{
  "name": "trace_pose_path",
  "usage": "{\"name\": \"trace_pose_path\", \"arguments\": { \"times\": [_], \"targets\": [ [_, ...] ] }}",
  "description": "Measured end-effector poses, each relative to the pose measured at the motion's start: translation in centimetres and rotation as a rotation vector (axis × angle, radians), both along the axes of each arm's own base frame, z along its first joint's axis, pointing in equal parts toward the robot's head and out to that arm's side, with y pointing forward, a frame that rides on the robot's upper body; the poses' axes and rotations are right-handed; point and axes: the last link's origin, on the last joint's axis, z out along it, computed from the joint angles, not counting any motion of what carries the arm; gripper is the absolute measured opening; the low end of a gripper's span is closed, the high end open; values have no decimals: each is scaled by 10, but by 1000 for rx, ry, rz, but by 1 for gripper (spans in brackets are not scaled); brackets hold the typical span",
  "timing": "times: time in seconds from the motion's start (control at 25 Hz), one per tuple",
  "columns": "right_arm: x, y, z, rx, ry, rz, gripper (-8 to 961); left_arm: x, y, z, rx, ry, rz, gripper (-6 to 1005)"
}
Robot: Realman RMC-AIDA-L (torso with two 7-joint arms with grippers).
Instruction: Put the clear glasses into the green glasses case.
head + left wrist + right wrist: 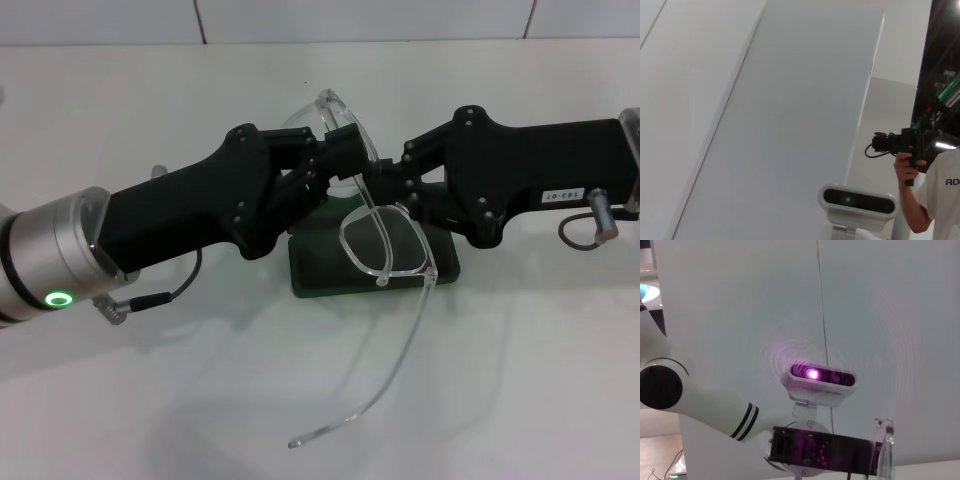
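I should lift the glasses [385,240] away with my right gripper, since one long clear arm [390,375] trails open below my left gripper, and turn that arm up to it.
In the head view, the clear glasses [385,245] hang tilted in the air, one lens high near the left fingers and the other lower. One long clear arm trails down toward the front of the table. My left gripper [338,160] reaches in from the left and my right gripper [388,172] from the right. The right looks shut on the frame's bridge, and the left on one of the glasses' arms. The green glasses case [312,270] lies on the table directly under them, mostly hidden, so I cannot tell how its lid stands. A clear sliver of the glasses [886,450] shows in the right wrist view.
The white table [520,380] ends at a white wall at the back. A thin cable [160,295] hangs off my left arm. The left wrist view faces away from the table at a person holding a camera [900,145].
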Motion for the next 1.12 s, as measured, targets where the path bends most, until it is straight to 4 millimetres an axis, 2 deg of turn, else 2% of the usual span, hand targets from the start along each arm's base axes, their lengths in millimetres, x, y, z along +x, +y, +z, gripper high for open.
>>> {"name": "trace_pose_path", "arguments": {
  "times": [0.2,0.4,0.64,0.92,1.12],
  "targets": [
    [6,6,0,36,-2,-30,51,1,-2,3,-2,-17,-18,97],
    [16,16,8,103,13,-75,51,5,-15,23,-5,-111,-122,96],
    [22,16,39,159,127,-82,50,-12,-19,40,39,-121,-82,96],
    [25,2,87,235,396,-58,50,-24,-22,47,61,-105,-44,96],
    [24,7,95,275,587,-84,50,-14,-20,36,26,-97,-79,96]
  ]
}}
